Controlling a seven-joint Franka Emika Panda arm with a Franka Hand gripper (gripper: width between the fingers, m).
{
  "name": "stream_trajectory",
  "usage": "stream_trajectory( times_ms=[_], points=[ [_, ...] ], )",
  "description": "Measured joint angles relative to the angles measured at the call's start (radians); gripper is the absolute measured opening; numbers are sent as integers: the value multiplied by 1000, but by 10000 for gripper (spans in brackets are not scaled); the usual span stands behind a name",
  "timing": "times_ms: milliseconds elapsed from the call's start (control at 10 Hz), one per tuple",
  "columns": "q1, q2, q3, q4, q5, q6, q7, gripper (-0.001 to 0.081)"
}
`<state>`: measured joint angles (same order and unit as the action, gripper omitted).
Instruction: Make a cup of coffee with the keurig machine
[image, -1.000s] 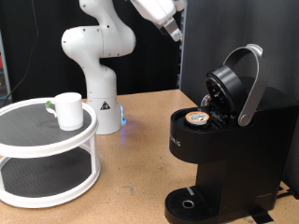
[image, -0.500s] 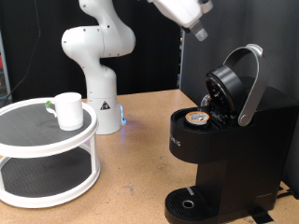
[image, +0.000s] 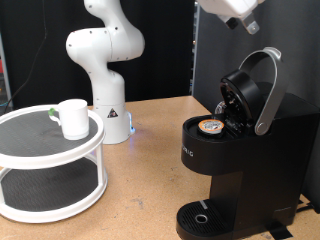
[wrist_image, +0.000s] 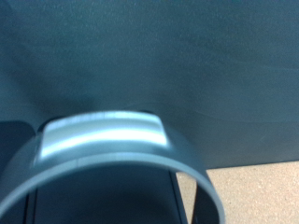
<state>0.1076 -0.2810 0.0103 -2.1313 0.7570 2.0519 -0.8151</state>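
The pod is in the machine's open chamber (image: 211, 126) and the machine's handle is clear, so my gripper should close and keep approaching the silver handle (image: 272, 54) until they meet.
The keurig machine (image: 250, 160) stands at the exterior view's right with its lid raised and a foil-topped pod (image: 210, 126) sitting in the open chamber. Its silver-grey handle (image: 268, 90) arcs up over the lid. My gripper (image: 247, 22) is at the exterior view's top, above the handle and apart from it, partly cut off by the frame edge. The wrist view shows the silver handle (wrist_image: 103, 136) close below, with no fingers in sight. The cup (image: 72, 117), a white mug, stands on a round stand at the exterior view's left, far from the gripper.
The cup's white two-tier round stand (image: 40, 150) takes up the exterior view's lower left. The arm's white base (image: 108, 100) stands behind it on the wooden table (image: 140, 190). A black backdrop panel (image: 215, 50) rises behind the machine.
My gripper has moved towards the exterior view's right along the top, from over the table's middle to above the machine's raised handle. Machine, pod and cup have not moved.
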Motion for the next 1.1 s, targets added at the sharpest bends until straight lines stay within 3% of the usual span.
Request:
stream_trajectory(
  times_ms=[500,600,700,900,1000,1100],
  points=[
    [11,21,100,6,0,101,93,803],
    [12,27,116,7,-1,116,104,706],
    [12,33,132,7,-3,129,114,706],
    [12,49,158,7,-9,154,125,388],
    [12,57,168,7,-12,166,127,388],
    [12,65,177,7,-17,177,130,186]
  ],
)
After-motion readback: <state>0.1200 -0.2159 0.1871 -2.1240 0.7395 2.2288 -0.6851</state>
